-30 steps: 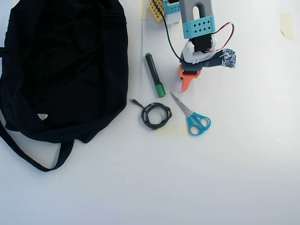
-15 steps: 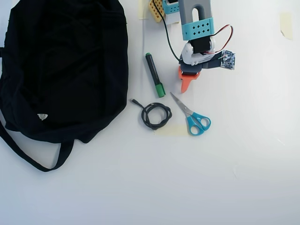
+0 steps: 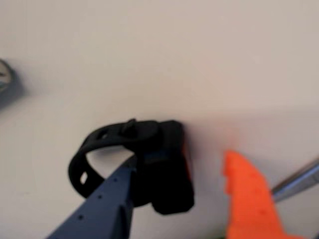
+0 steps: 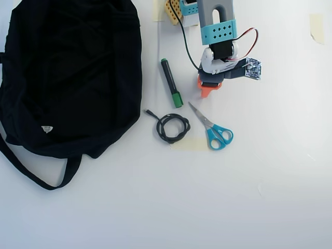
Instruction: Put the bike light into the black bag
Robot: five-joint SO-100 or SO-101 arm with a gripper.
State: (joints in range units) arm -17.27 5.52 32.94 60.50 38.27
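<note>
I expect the black strap loop (image 3: 79, 163) to stay closed and round when I carry the bike light, because the strap is fastened at its small peg (image 3: 130, 128).
The bike light (image 3: 167, 169), a small black box with a red edge on its right side and a black strap loop (image 3: 84, 159) on its left, lies on the white table in the wrist view. My gripper (image 3: 182, 164) is open and straddles it: the dark blue-grey finger (image 3: 107, 199) overlaps the loop and body, and the orange finger (image 3: 249, 194) stands apart to the right. In the overhead view my gripper (image 4: 207, 89) hides the light. The black bag (image 4: 67, 78), with a white triangular label (image 4: 47, 128) and a long strap, lies at the far left.
In the overhead view a green marker (image 4: 171, 83), a coiled black cable (image 4: 173, 128) and blue-handled scissors (image 4: 212, 129) lie between the gripper and the bag or just below the gripper. A scissor blade (image 3: 299, 181) shows at the right of the wrist view.
</note>
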